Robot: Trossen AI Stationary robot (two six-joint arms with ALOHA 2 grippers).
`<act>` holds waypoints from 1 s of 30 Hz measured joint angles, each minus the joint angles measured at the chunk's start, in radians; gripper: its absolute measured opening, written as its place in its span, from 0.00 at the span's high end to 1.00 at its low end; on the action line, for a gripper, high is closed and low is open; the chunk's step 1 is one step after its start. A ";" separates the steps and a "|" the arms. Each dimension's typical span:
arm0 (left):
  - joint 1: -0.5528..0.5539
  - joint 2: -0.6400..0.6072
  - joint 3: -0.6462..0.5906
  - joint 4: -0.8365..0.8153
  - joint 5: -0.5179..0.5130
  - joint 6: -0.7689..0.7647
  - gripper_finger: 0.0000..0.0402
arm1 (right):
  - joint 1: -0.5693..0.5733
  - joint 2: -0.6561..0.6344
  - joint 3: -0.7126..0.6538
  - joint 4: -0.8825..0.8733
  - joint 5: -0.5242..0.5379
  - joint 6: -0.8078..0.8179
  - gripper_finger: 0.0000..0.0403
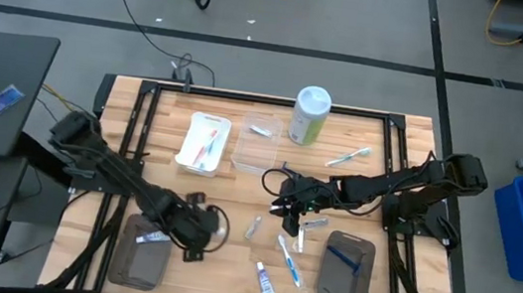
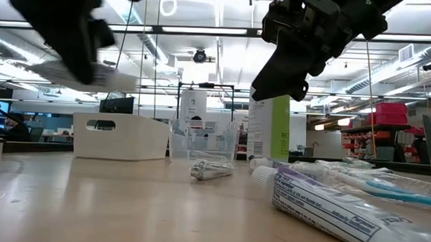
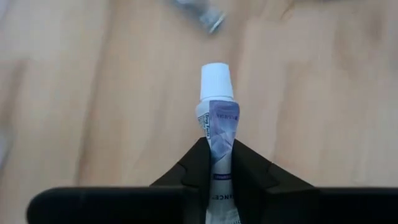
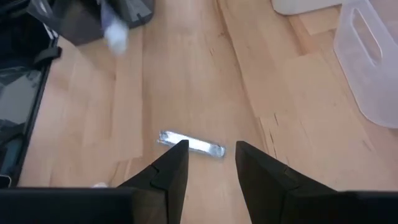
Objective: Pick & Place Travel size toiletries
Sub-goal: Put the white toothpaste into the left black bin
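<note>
I should keep my left gripper moving the lifted white tube over the grey tray (image 1: 153, 237) that holds a tube and release there, since the tray has open room (image 1: 134, 265).
My left gripper (image 1: 204, 227) hangs over the near-left part of the table, shut on a small white tube with a purple label and a white cap (image 3: 215, 106). In the low view the tube (image 2: 95, 75) is up in the air. My right gripper (image 4: 211, 149) is open above the table's middle. Its fingertips stand just short of a small silvery tube (image 4: 191, 144) that lies flat on the wood (image 1: 252, 227). More toiletries lie on the near side: a white tube (image 1: 265, 280) and toothbrushes (image 1: 289, 260). My left gripper pinches the tube's body (image 3: 219, 163) between its two fingers, behind the label's middle. The tube lies along the fingers, and its cap end (image 3: 215, 79) sticks out past the fingertips. It is lifted clear of the table. The tail end is hidden between the fingers.
A grey tray (image 1: 131, 269) sits near-left with one item in it, and another grey tray (image 1: 345, 277) sits near-right. A white tray (image 1: 204, 144), a clear tray (image 1: 260, 144) and a tall green-and-white canister (image 1: 309, 115) stand at the far side. A toothbrush (image 1: 348, 157) lies far-right.
</note>
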 joint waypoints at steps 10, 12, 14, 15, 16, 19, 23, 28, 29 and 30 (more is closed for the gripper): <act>-0.094 -0.183 0.001 -0.436 -0.038 -0.302 0.89 | 0.000 0.000 0.000 0.003 0.000 0.024 0.65; -0.119 -0.205 0.001 -0.476 -0.034 -0.348 0.88 | 0.000 0.000 0.000 0.001 0.000 0.024 0.65; -0.144 -0.217 0.001 -0.518 0.000 -0.389 0.87 | 0.000 0.000 0.000 0.001 0.000 0.024 0.65; -0.156 -0.224 0.001 -0.530 0.027 -0.411 0.86 | 0.000 0.000 0.000 0.001 0.000 0.024 0.65; -0.167 -0.227 0.001 -0.537 0.058 -0.430 0.86 | 0.001 0.000 0.000 0.000 0.000 0.026 0.65; -0.213 -0.225 0.001 -0.546 0.158 -0.480 0.87 | 0.002 0.000 0.000 0.000 0.000 0.046 0.65; -0.274 -0.204 0.001 -0.545 0.292 -0.551 0.88 | 0.003 0.000 0.000 -0.001 0.000 0.058 0.65; -0.341 -0.147 0.000 -0.543 0.316 -0.647 0.86 | 0.016 0.000 0.000 -0.001 0.000 0.058 0.65; -0.349 -0.130 0.000 -0.543 0.315 -0.650 0.85 | 0.020 0.000 0.000 -0.001 0.000 0.058 0.65; -0.356 -0.113 0.000 -0.543 0.318 -0.648 0.84 | 0.022 0.000 0.000 -0.001 0.000 0.058 0.65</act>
